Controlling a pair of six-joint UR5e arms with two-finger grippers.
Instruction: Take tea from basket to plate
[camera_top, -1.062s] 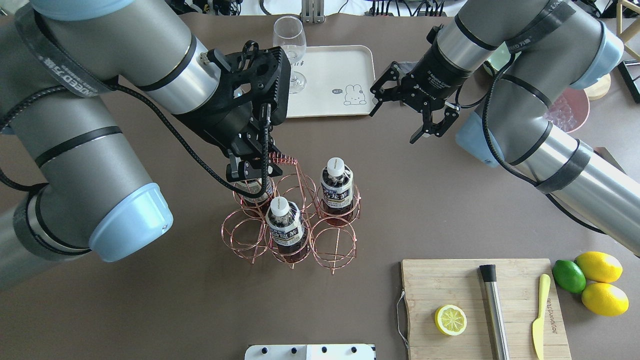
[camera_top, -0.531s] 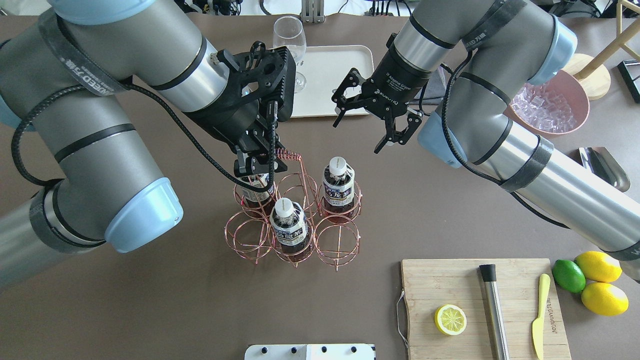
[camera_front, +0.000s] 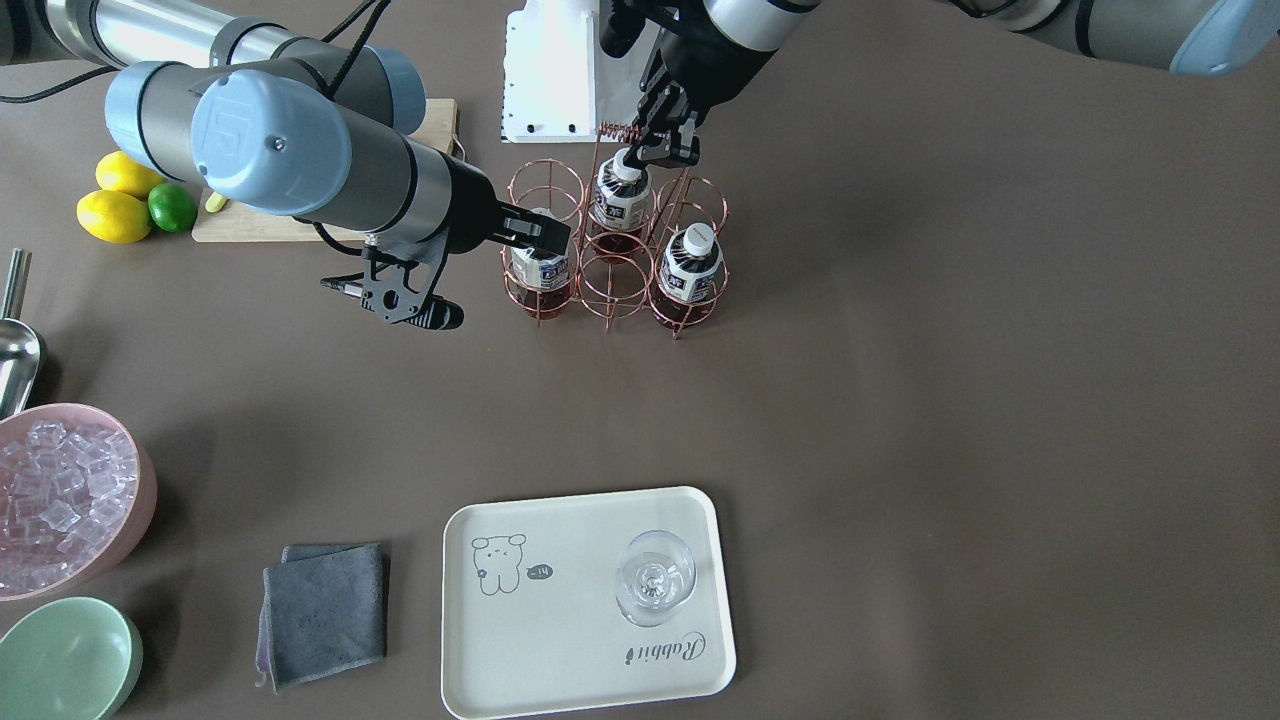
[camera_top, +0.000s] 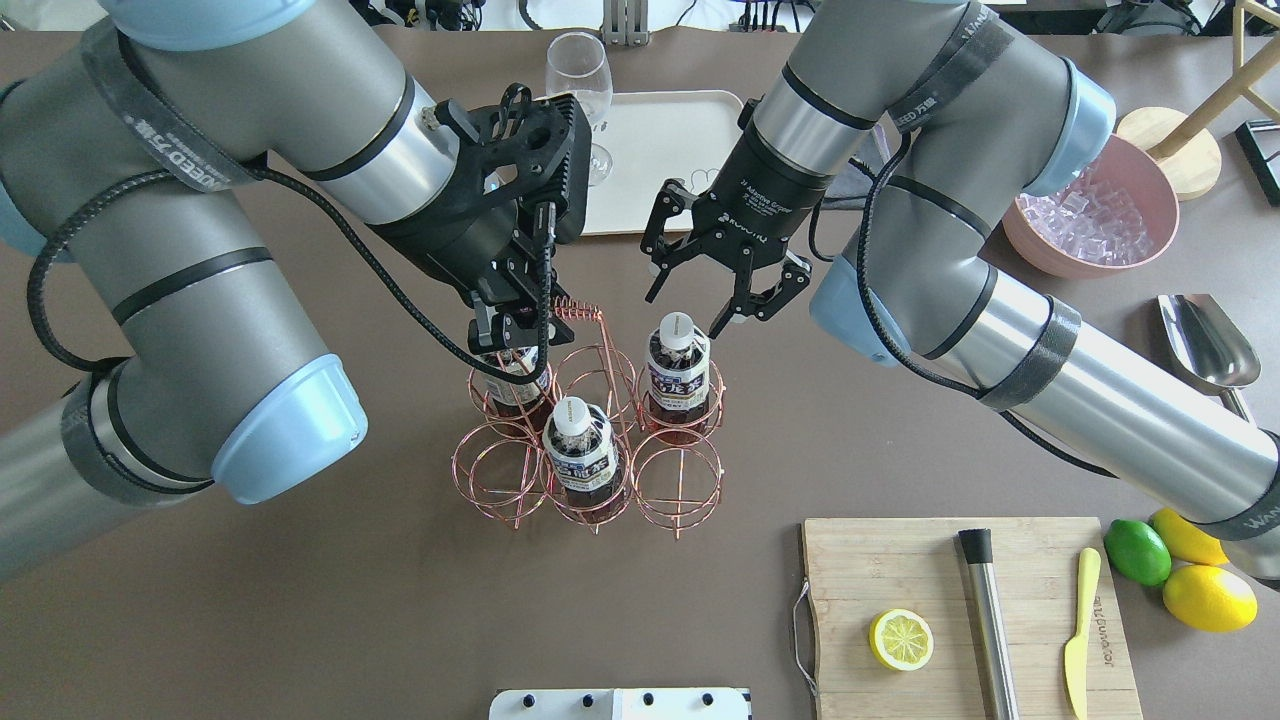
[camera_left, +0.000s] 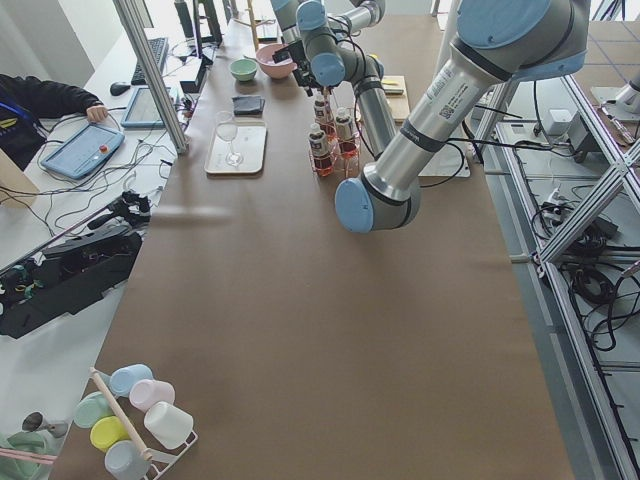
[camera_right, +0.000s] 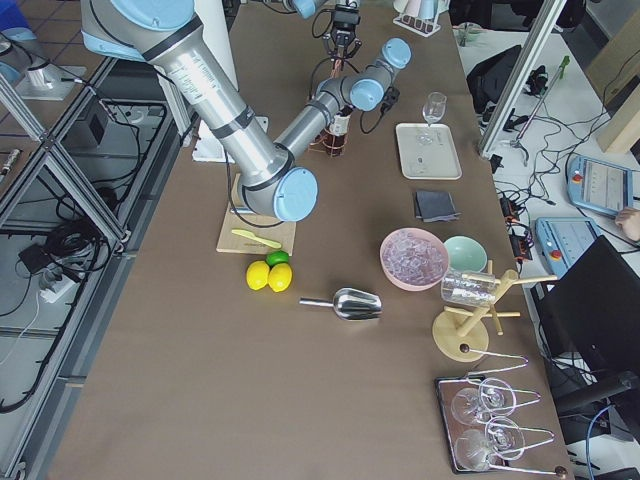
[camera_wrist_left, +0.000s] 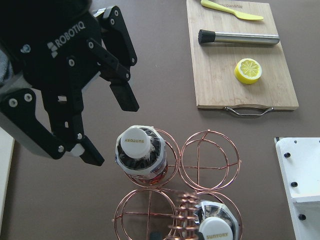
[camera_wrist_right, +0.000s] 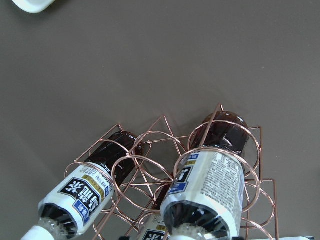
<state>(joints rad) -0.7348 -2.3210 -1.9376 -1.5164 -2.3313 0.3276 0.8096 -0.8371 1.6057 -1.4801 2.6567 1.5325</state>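
Open wire rings (camera_front: 509, 281) go loosely around the tea (camera_front: 542, 268), so I expect it to slide out of its cell and leave the basket standing when I lift the white cap.
The basket (camera_top: 680, 480) holds three tea bottles. One tea (camera_top: 676, 372) stands in the far right cell, one (camera_top: 580, 455) in the near middle cell, one (camera_top: 512, 382) in the far left cell. My right gripper (camera_top: 690, 308) is open and hovers just above and beyond the far right bottle's white cap (camera_wrist_left: 137, 144); it touches nothing. My left gripper (camera_top: 510, 335) is shut on the left end of the basket's coiled handle (camera_top: 572, 310). The plate (camera_top: 670, 150) lies beyond the basket with a wine glass (camera_top: 580, 85) on it.
A cutting board (camera_top: 900, 560) with a lemon half, a metal muddler and a yellow knife lies at the near right. Lemons and a lime (camera_top: 1200, 565), a scoop (camera_top: 1205, 340) and a pink ice bowl (camera_top: 1090, 215) are to the right. A grey cloth (camera_front: 325, 610) lies beside the plate.
My right arm has swung left and nearer, from beside the plate to over the far right bottle, still open. My left gripper stays at the handle. The basket has shifted slightly right.
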